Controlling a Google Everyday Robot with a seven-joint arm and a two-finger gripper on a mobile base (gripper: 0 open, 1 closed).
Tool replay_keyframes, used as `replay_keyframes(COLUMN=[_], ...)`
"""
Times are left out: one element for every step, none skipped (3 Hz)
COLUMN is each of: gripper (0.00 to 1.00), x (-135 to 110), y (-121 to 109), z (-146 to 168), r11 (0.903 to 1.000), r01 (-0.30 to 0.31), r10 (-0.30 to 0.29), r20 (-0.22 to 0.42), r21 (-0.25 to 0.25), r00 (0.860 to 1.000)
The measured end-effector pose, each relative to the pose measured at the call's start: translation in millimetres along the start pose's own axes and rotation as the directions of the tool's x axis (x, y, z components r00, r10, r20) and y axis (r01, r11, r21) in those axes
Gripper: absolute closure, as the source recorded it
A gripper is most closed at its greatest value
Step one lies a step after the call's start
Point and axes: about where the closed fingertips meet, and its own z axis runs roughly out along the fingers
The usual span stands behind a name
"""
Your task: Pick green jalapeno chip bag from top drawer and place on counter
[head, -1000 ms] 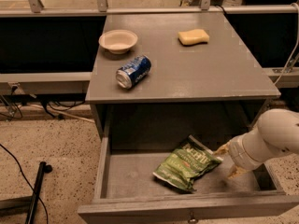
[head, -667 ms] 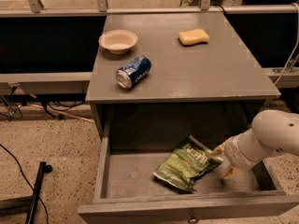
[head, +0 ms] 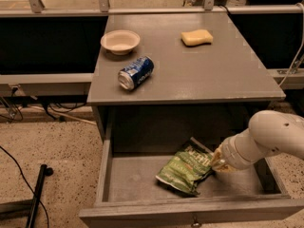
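The edge of the flat chip bag (head: 211,164) is as far as my gripper's fingers reach, so I should open them, reach farther over its top corner (head: 206,153) and close them there before I lift.
The green jalapeno chip bag (head: 185,166) lies flat in the middle of the open top drawer (head: 123,179), its dark top band toward the back. My gripper (head: 216,161) reaches in from the right at the end of the white arm and sits at the bag's right edge, touching or nearly touching it. The counter (head: 209,65) is the grey cabinet top above the drawer.
On the counter lie a blue soda can (head: 136,72) on its side, a pale bowl (head: 120,41) at the back left and a yellow sponge (head: 196,37) at the back. The drawer's knob (head: 194,220) faces the front. Cables and a black stand lie on the floor at left.
The arm has moved left inside the drawer, bringing the gripper up against the bag's right edge. The bag has not visibly moved.
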Motion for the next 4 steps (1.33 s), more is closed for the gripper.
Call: replay_keyframes(gripper=[0.98, 0.76, 0.53, 0.29], x=[-20.5, -29.2, -32.6, -21.0], y=[-8.0, -11.1, -14.6, -15.6], z=[2.4, -0.8, -10.0, -10.4], r11=[0.9995, 0.9994, 0.9994, 0.9999], r01=[0.022, 0.022, 0.019, 0.014], r10=[-0.023, -0.023, -0.019, -0.014], r20=[0.045, 0.041, 0.0, -0.031], r21=[0.022, 0.027, 0.03, 0.01], r00=[0.999, 0.999, 1.0, 0.999])
